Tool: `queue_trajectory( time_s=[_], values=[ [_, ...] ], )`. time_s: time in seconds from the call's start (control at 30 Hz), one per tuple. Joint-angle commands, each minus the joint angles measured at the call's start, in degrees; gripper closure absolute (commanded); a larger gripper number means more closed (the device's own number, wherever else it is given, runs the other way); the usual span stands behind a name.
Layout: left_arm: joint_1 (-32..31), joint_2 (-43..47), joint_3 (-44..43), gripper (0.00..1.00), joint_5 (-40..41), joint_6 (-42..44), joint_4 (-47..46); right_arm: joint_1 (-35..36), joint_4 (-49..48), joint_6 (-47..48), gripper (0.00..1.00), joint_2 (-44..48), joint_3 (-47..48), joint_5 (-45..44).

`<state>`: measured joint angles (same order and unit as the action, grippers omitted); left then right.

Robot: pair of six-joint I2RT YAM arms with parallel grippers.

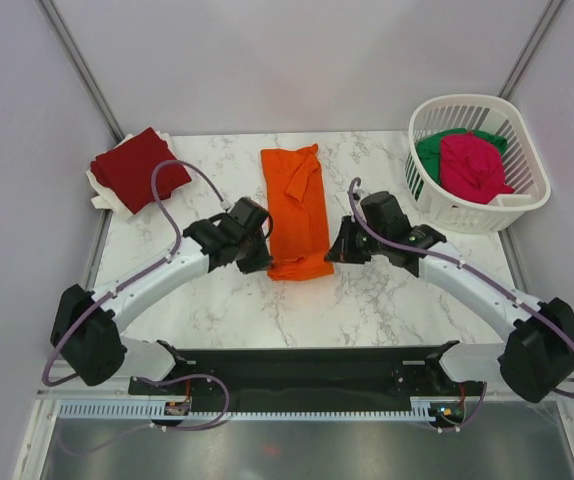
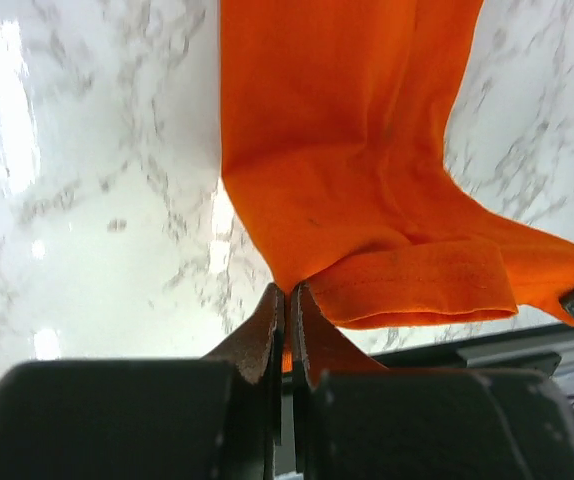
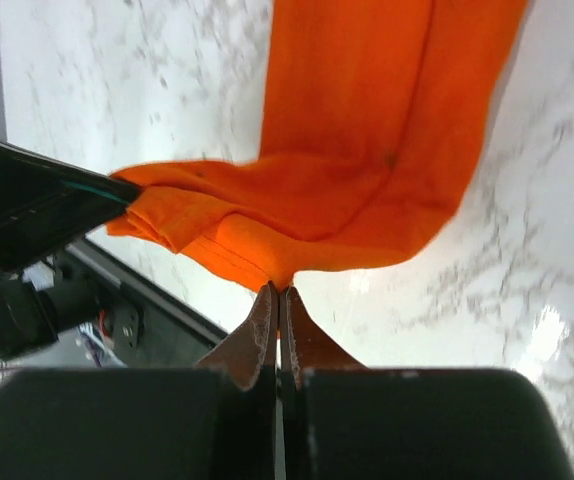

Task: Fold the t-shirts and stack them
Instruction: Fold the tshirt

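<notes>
The robot's grippers hold both (image 1: 323,267) near corners of the orange t-shirt, so the right gripper should keep going over the t-shirt's flat part and let go at the middle (image 1: 299,208) of that part.
The bright orange t-shirt (image 1: 297,210) lies as a long folded strip down the middle of the marble table. My left gripper (image 1: 260,255) is shut on its near left corner (image 2: 289,272). My right gripper (image 1: 336,250) is shut on its near right corner (image 3: 279,275). The near end is lifted a little off the table. The dark red t-shirt (image 1: 139,167) lies folded at the far left. The magenta-pink t-shirt (image 1: 473,167) and the green t-shirt (image 1: 431,150) lie crumpled in the basket.
A white plastic lattice basket (image 1: 527,190) stands at the far right. A white cloth edge (image 1: 102,190) shows under the dark red shirt. The table's dark front rail (image 1: 307,365) runs between the arm bases.
</notes>
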<state>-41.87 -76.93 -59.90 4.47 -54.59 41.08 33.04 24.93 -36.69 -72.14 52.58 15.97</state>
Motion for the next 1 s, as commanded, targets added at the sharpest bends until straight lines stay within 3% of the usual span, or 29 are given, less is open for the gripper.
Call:
queue_trajectory(
  time_s=[0.0, 0.3, 0.67, 0.77, 0.8, 0.87, 0.93, 0.97],
  values=[
    [4.59, -5.68, -8.45, 0.96, -2.8, 9.48, 1.02, -1.39, -0.58, 3.73, 1.0, -6.05, 8.84, -3.4],
    [11.8, -24.03, -24.8, 0.96, -7.28, 17.05, 1.81, -5.78, -0.58, 6.54, 1.0, -21.62, 24.84, -6.03],
    [17.95, -41.01, -41.33, 0.95, -9.3, 21.28, 5.41, -10.44, -1.11, 6.37, 1.0, -36.56, 33.54, -4.54],
    [18.84, -46.37, -48.25, 0.91, -9.04, 22.15, 6.46, -11.68, -1.11, 4.88, 0.97, -42.27, 37.85, -4.54],
    [19.8, -48.04, -50.99, 0.82, -8.95, 22.33, 8.64, -12.11, -1.11, 4.52, 0.72, -43.86, 39.43, -4.63],
    [20.94, -54.1, -61.14, 0.62, -10.79, 23.38, 11.2, -13.34, 1.07, 3.73, 0.34, -48.07, 45.99, -6.2],
    [22.7, -59.11, -70.31, 0.45, -11.85, 23.65, 18.04, -14.14, 4.5, 3.64, 0.23, -50.54, 52.24, -8.31],
    [23.84, -62.61, -78.79, 0.42, -12.03, 23.91, 19.98, -14.4, 7.13, 3.99, 0.18, -52.12, 58.19, -9.54]
  ],
)
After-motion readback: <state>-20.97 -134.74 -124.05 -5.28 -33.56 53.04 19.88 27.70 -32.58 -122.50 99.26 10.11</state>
